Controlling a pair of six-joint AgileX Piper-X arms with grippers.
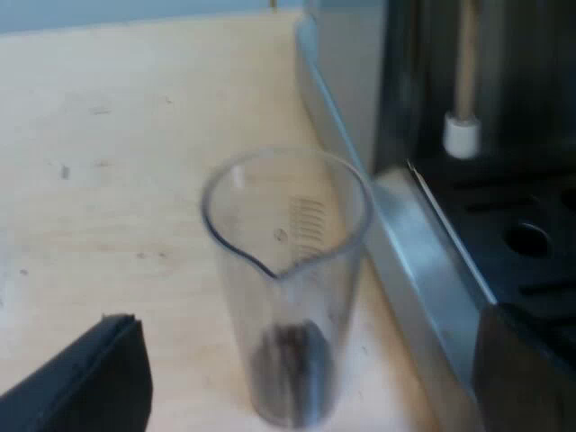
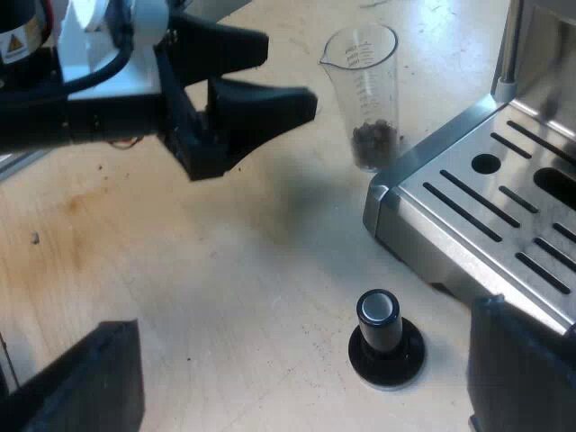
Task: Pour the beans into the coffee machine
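Note:
I see that the measuring glass gets smoothly wider toward its rim [image 1: 277,273], so the small heap of dark beans [image 1: 292,360] will slide all the way out when I pour.
The measuring glass [image 1: 286,270] stands upright on the wooden table, close against the espresso machine's metal base [image 1: 405,261]. A small heap of dark beans [image 1: 290,360] lies at its bottom. My left gripper [image 1: 308,317] is open, its fingers wide on either side of the glass and a little short of it, not touching. In the right wrist view the left gripper [image 2: 291,74] points at the glass [image 2: 364,90] from a short way off. My right gripper [image 2: 301,337] hangs open above the table, over a black tamper [image 2: 385,337], with nothing in it.
The machine's slotted drip tray [image 2: 486,207] juts out beside the glass and the tamper. A steam wand with a white tip [image 1: 462,135] hangs over the tray. Bare wooden table [image 2: 207,270] spreads out away from the machine.

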